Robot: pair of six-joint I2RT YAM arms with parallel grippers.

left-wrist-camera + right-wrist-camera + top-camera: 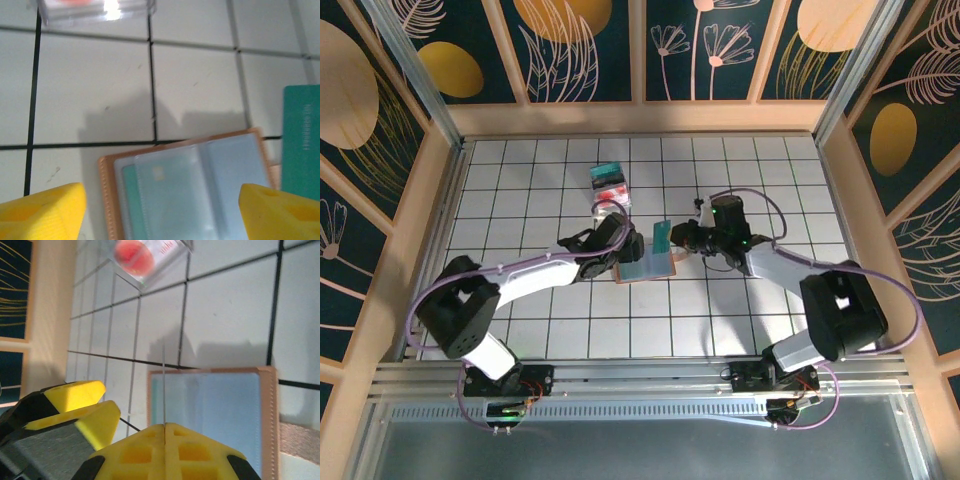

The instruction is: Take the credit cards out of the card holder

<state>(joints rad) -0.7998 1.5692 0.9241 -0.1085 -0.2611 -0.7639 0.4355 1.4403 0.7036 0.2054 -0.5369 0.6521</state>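
I should keep moving my left gripper toward that side (656, 239) and close it there, as one side of the teal credit card (662, 237) sticks free out of my right gripper.
The card holder (647, 266) lies open on the white tiles, grey-blue inside with a tan border (106, 192). A teal credit card (128, 197) sits in its left pocket, and most of it shows paler under the clear sleeve (170, 190). My left gripper (160, 215) hovers over the holder, open, one yellow finger (45, 212) at each side and nothing between them. My right gripper (164, 426) is shut on another teal credit card (663, 236), seen edge-on (164, 385) in the right wrist view and held upright just above the holder's (225, 410) far edge.
A small clear box with teal and red contents (610, 183) stands a tile or so beyond the holder, also in the wrist views as a clear box (95, 9) and a box with a red disc (145, 260). Wooden walls (440, 180) enclose the tiled floor.
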